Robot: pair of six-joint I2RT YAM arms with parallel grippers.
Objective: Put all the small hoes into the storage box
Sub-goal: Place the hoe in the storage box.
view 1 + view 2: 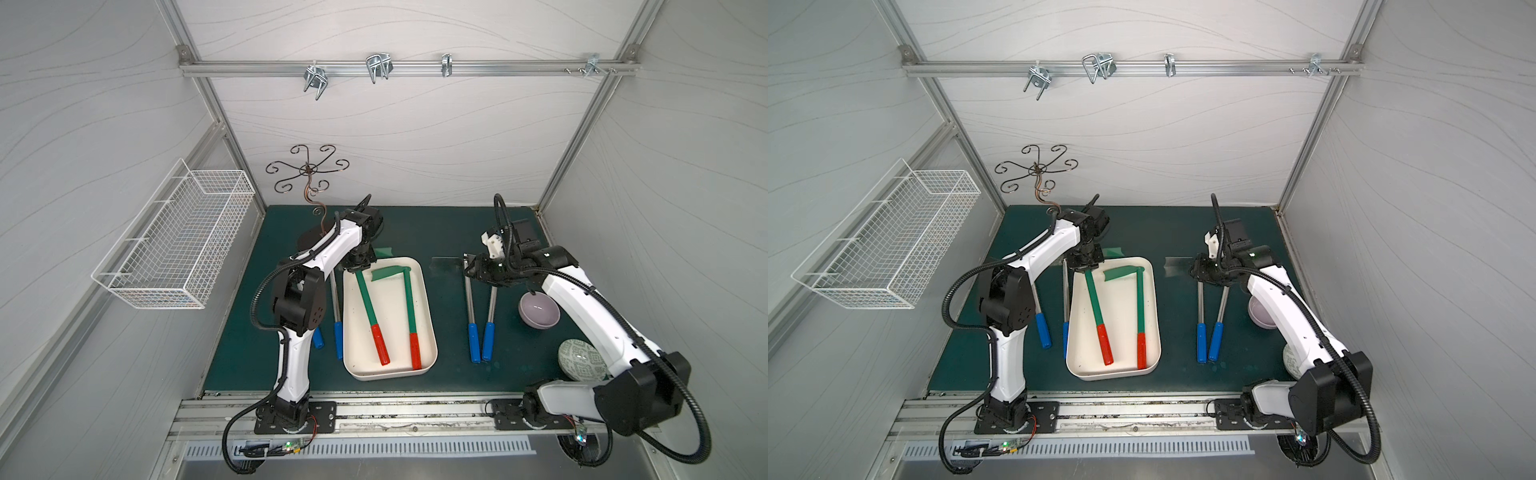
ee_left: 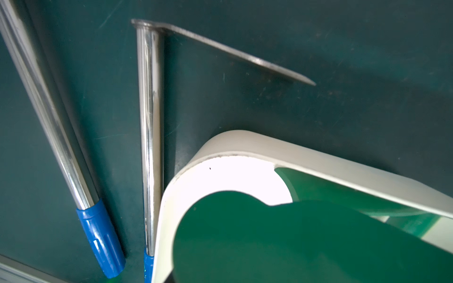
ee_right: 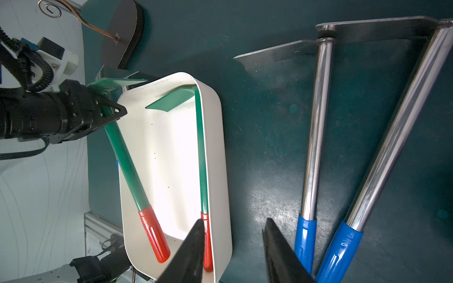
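My left gripper should keep pulling the hoe's blade in and down until the blade clears the storage box's far rim [image 1: 398, 258], as the held hoe's red grip [image 1: 380, 345] is free inside the storage box.
The cream storage box [image 1: 430, 316] [image 1: 1157, 320] lies mid-table. My left gripper [image 1: 358, 266] [image 1: 1086, 265] [image 3: 115, 111] is shut on the green shaft of a small hoe [image 1: 368, 303] [image 3: 127, 166] at the box's far left corner. That hoe slants down with its red grip [image 1: 380, 345] inside the box and its blade [image 1: 384, 251] over the far rim. In the left wrist view it fills the foreground as a green mass [image 2: 294, 245] and hides the fingers. A second small hoe [image 1: 409, 303] [image 3: 202, 156] lies along the box's right wall. My right gripper [image 1: 466, 266] [image 3: 232, 225] hangs open and empty, right of the box.
Steel hoes with blue grips lie on the green mat: two left of the box [image 1: 336, 316] [image 2: 149, 137], two right of it [image 1: 471, 316] [image 3: 316, 132]. A lilac bowl [image 1: 538, 313], a patterned bowl [image 1: 579, 359], a curled hook stand [image 1: 309, 170] and a wall-mounted wire basket [image 1: 178, 237] surround them.
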